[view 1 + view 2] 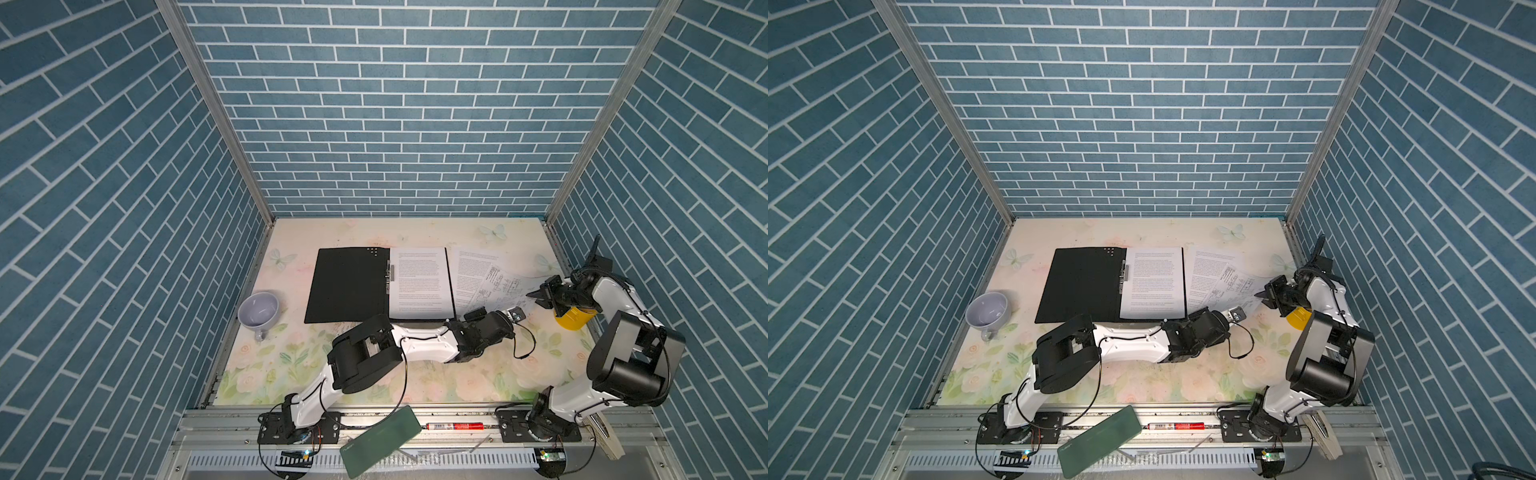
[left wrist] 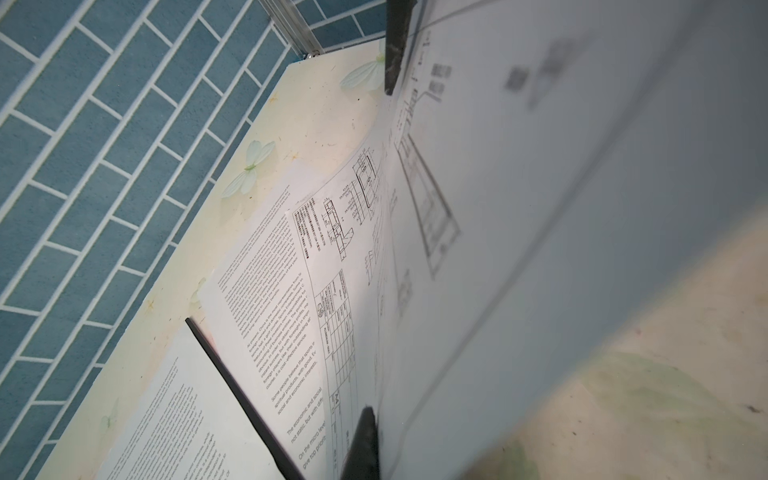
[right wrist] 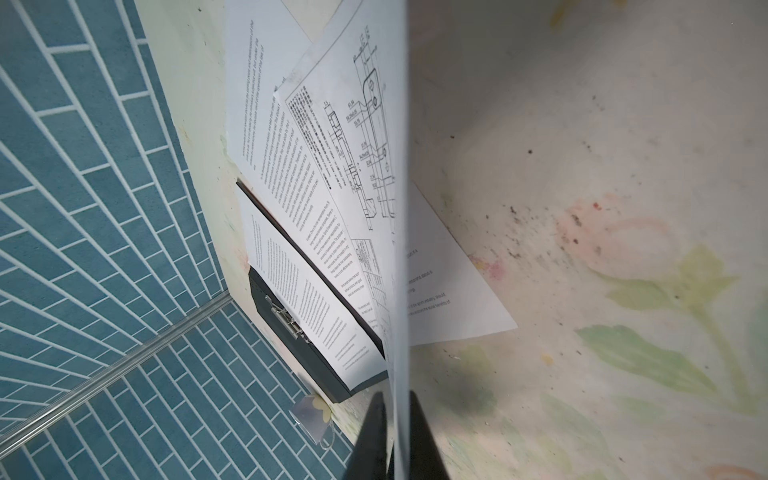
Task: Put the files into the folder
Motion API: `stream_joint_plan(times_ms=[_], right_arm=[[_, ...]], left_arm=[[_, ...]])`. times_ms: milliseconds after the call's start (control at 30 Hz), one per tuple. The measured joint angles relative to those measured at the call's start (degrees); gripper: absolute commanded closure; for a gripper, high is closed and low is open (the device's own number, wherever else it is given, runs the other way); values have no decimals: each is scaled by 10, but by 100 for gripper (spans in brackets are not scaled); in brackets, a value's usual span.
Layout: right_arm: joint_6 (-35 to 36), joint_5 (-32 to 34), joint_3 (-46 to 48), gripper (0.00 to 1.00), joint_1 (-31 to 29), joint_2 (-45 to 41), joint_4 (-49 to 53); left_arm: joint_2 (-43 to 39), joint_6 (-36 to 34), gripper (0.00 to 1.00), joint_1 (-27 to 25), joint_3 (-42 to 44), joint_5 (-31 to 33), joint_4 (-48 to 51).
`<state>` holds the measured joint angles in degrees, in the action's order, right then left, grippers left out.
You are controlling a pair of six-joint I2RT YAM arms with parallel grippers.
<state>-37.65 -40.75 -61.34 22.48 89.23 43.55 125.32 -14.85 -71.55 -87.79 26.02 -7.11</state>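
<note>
The robot's left gripper is holding the slanted drawing sheet's near edge (image 1: 491,305), so it should let go and move away before the right gripper carries the sheet onto the folder (image 1: 421,284).
The folder (image 1: 349,286) (image 1: 1079,286) lies open at the table's middle, black inside up, metal clip (image 3: 286,318) at the spine. One text sheet (image 1: 419,282) rests on its right half. A second text sheet (image 1: 469,266) lies on the table just right of it. Over that one, the drawing sheet (image 1: 505,286) (image 2: 498,208) (image 3: 353,137) curves upward. My left gripper (image 1: 515,312) (image 2: 378,419) is shut on its near edge; only one finger (image 2: 365,440) shows. My right gripper (image 1: 534,295) (image 3: 397,399) is shut on its right edge, a finger on each side.
A grey cup (image 1: 258,311) stands upright left of the folder. A yellow object (image 1: 573,318) sits under the right arm. On the front rail lie a dark green slab (image 1: 380,440) and a red marker (image 1: 455,426). Blue brick walls enclose three sides.
</note>
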Motion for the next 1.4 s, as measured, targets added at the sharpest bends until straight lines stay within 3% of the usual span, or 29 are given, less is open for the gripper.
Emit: stream_joint_plan(times_ms=[200,333,600,633,1033,1400], right_arm=[[3,1,-9,100,0,0,11],[5,0,-18,100,0,0,12],[5,5,-32,100,0,0,22],[5,6,-38,100,0,0,22],[1,10,-120,100,-10,-2,15],[-7,19,-283,100,-54,73,14]], left_arm=[[0,-2,84,0,1,-2,-6],[0,-3,71,0,2,-1,-15],[-7,5,4,0,8,26,-31],[-10,8,0,0,9,31,-32],[-77,24,0,0,80,92,-106],[-141,81,0,23,178,145,-120]])
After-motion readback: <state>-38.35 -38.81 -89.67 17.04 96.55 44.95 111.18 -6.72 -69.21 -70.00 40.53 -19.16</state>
